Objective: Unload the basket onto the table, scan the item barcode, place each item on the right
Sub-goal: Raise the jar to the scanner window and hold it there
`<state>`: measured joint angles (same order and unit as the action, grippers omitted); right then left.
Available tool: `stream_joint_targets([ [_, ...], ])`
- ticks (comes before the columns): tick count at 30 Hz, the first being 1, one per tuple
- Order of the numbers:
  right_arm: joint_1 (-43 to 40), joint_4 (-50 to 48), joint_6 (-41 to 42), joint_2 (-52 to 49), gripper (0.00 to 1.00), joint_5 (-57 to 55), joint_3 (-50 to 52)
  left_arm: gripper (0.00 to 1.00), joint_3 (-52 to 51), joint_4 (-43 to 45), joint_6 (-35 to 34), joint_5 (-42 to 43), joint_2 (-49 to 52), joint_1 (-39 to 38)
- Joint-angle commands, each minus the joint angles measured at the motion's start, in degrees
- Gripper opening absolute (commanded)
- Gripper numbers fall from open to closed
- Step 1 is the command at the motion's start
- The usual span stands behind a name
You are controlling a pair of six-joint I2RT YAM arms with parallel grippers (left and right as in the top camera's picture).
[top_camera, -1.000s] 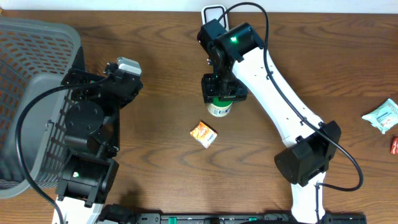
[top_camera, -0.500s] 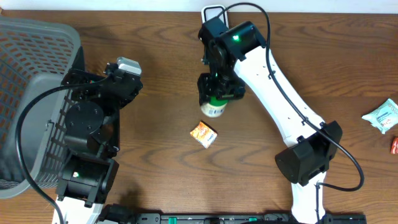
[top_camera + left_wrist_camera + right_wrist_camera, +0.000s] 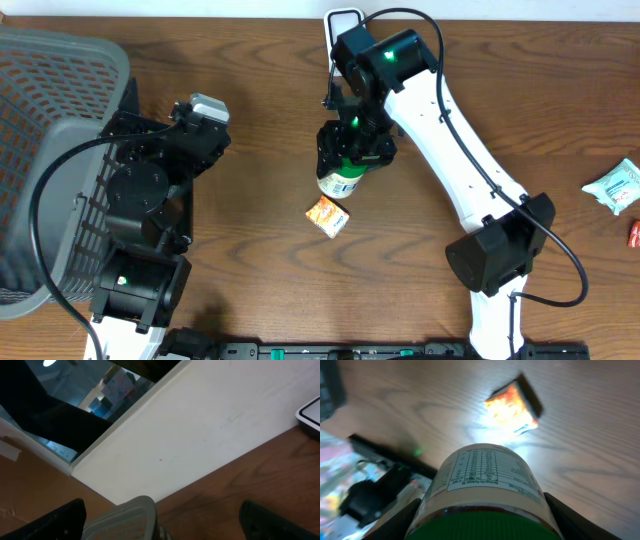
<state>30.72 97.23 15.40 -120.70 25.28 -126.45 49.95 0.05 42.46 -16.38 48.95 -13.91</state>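
I should tip the jar level with my right gripper and bring it outward over the white device [image 3: 344, 22], because the jar's base [image 3: 337, 188] points down toward the orange packet.
My right gripper [image 3: 353, 150] is shut on a jar [image 3: 339, 181] with a green lid and a pale printed label, held above the table and tilted so its base points to the front left. In the right wrist view the jar [image 3: 487, 480] fills the space between both fingers [image 3: 570, 517], its nutrition label facing up. No barcode shows. My left gripper [image 3: 203, 108] stands open and empty at the left, well away from the jar; in the left wrist view its fingers [image 3: 62, 520] are spread wide.
A small orange packet [image 3: 327, 215] lies on the table just in front of the jar. A white device [image 3: 343, 20] sits at the back edge. A grey basket [image 3: 50, 110] stands at the far left. Snack packets [image 3: 614, 186] lie at the right edge.
The right gripper has carried the jar a little to the left and forward and tilted it, so its base now points at the orange packet. The left arm has stayed still.
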Motion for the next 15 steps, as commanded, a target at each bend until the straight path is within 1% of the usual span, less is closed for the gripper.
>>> stream_joint_targets([
  [1, -1.5, 0.1, -2.2, 1.4, 0.64, 9.2, -1.2, 0.98, 0.5, -0.6, 0.4, 0.9, -0.6, 0.2],
  [4, -1.6, 0.1, -2.2, 1.4, 0.63, 14.0, -0.9, 0.98, 0.5, -1.5, 0.3, 0.9, -0.6, 0.2],
  [7, -1.5, 0.1, -1.2, 1.4, 0.63, 15.8, -0.9, 0.98, 0.5, -1.6, 0.4, 0.9, 0.1, 0.2],
  [10, -1.7, 0.1, -0.6, 1.4, 0.62, 15.7, -0.9, 0.98, 0.5, -1.6, 0.4, 0.9, 1.2, 0.2],
  [12, -2.3, 0.1, -0.6, 1.4, 0.60, 14.6, -0.9, 0.98, 0.5, -1.6, 0.4, 0.9, 2.2, 0.2],
  [15, -3.7, -0.7, 1.2, 1.4, 0.56, 9.5, -0.9, 0.98, 0.5, -1.5, 0.4, 1.4, 4.0, 0.2],
])
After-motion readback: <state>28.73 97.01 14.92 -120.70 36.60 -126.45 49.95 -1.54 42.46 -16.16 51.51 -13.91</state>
